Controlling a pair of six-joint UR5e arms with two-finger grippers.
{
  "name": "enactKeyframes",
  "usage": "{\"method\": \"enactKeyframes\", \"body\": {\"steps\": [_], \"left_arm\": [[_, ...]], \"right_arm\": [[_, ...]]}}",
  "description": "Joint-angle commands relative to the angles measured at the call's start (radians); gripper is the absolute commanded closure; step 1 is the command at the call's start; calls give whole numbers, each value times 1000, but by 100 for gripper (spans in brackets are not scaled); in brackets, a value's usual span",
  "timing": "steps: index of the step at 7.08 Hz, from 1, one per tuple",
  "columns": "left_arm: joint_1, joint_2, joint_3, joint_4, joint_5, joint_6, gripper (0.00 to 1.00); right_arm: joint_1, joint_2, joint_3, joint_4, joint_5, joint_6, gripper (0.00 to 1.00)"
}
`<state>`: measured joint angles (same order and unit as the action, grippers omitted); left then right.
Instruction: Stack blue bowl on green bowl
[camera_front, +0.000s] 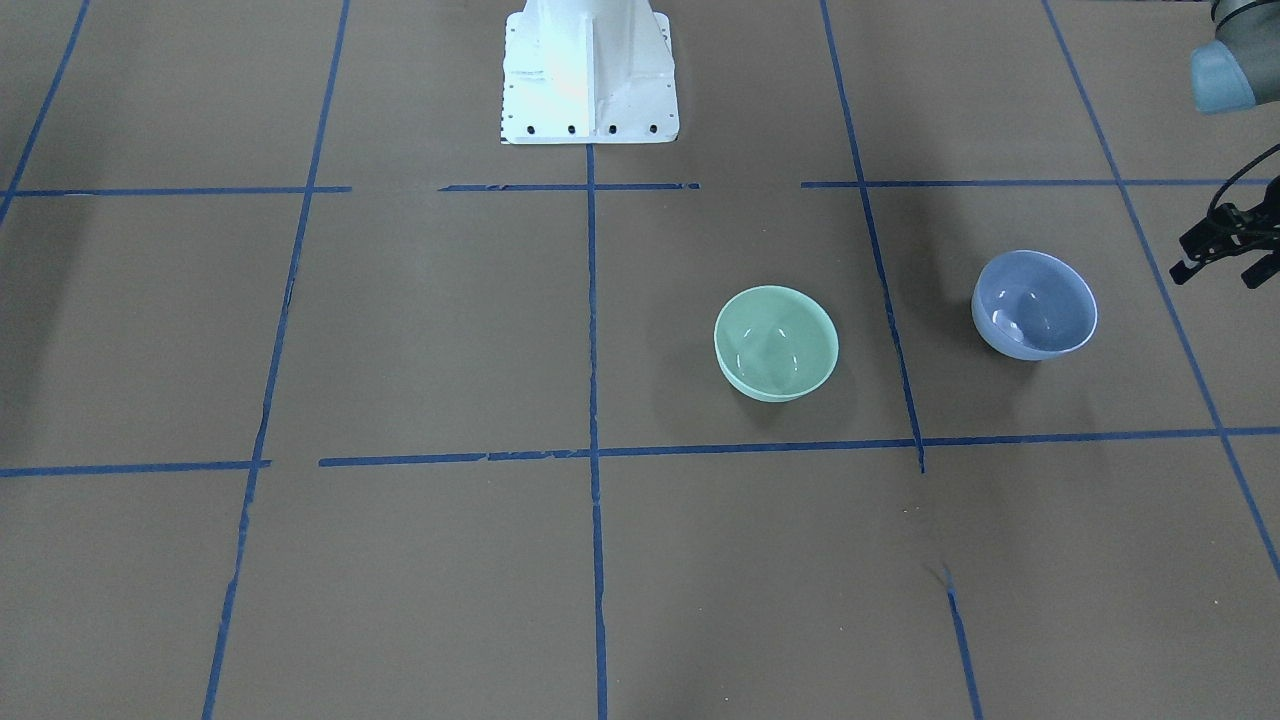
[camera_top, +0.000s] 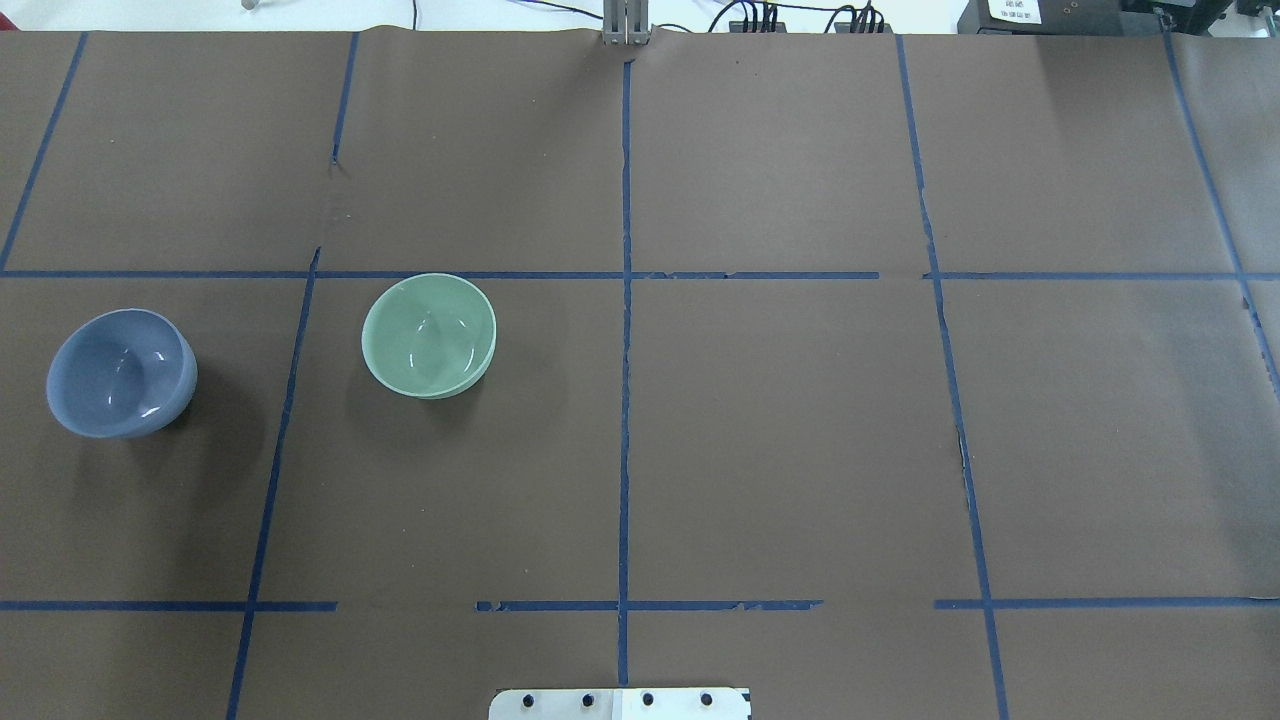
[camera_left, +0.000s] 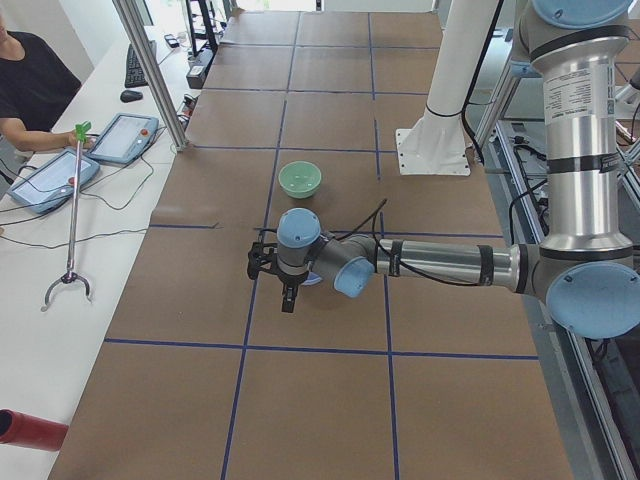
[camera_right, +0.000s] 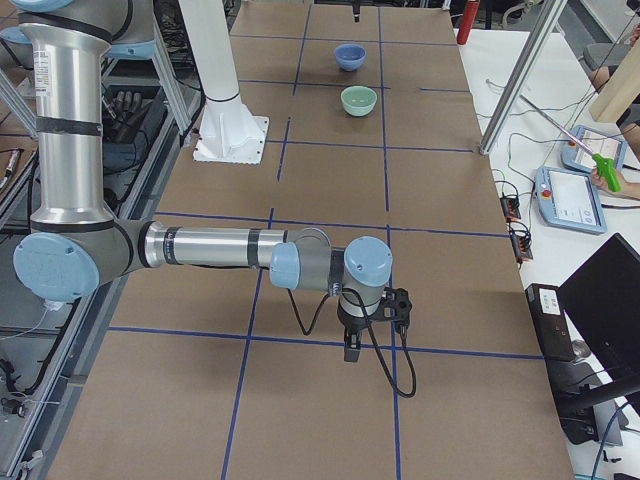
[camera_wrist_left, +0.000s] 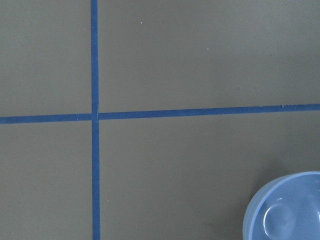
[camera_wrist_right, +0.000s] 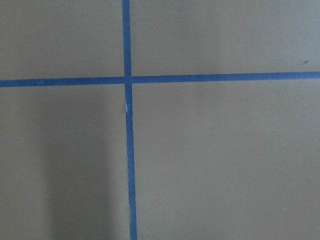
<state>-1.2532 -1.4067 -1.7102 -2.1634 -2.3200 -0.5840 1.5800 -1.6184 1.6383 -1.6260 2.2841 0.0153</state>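
Note:
The empty green bowl (camera_front: 776, 344) has the same shape and width as the blue bowl (camera_front: 1034, 305), so the blue bowl will sit deep inside it when the robot stacks it.
The blue bowl (camera_front: 1034, 305) stands upright on the brown table, on my left side; it also shows in the overhead view (camera_top: 120, 372) and at the bottom right of the left wrist view (camera_wrist_left: 287, 207). The green bowl (camera_front: 776, 343) stands upright about a bowl's width from it, toward the table's middle (camera_top: 428, 335). My left gripper (camera_front: 1218, 275) hangs above the table just beyond the blue bowl, on the side away from the green one. Its fingertips look apart and it holds nothing. My right gripper (camera_right: 351, 350) points down over the far right end of the table. It is open.
The white robot pedestal (camera_front: 588, 75) stands at the table's back middle. Blue tape lines (camera_top: 624, 400) divide the table into squares. A side bench with tablets (camera_left: 50, 180), a grabber tool (camera_left: 70, 220) and an operator runs along the front edge.

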Motion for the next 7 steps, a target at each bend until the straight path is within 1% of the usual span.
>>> {"method": "enactKeyframes", "body": {"steps": [1,2,4,5,6,7], "left_arm": [[148,26,4,-139,75,-208,0],[179,18,6,-142,100,-221,0],[233,-11,64,-162,100,-231,0],[245,-20,70,-165,123,-228,0],[256,-26,78,-165,126,-229,14],[261,-31,81,-165,126,-227,49]], "right_arm": [[0,0,0,0,0,0,0],[1,0,0,0,0,0,0],[0,0,0,0,0,0,0],[1,0,0,0,0,0,0],[0,0,0,0,0,0,0],[0,0,0,0,0,0,0]]}}
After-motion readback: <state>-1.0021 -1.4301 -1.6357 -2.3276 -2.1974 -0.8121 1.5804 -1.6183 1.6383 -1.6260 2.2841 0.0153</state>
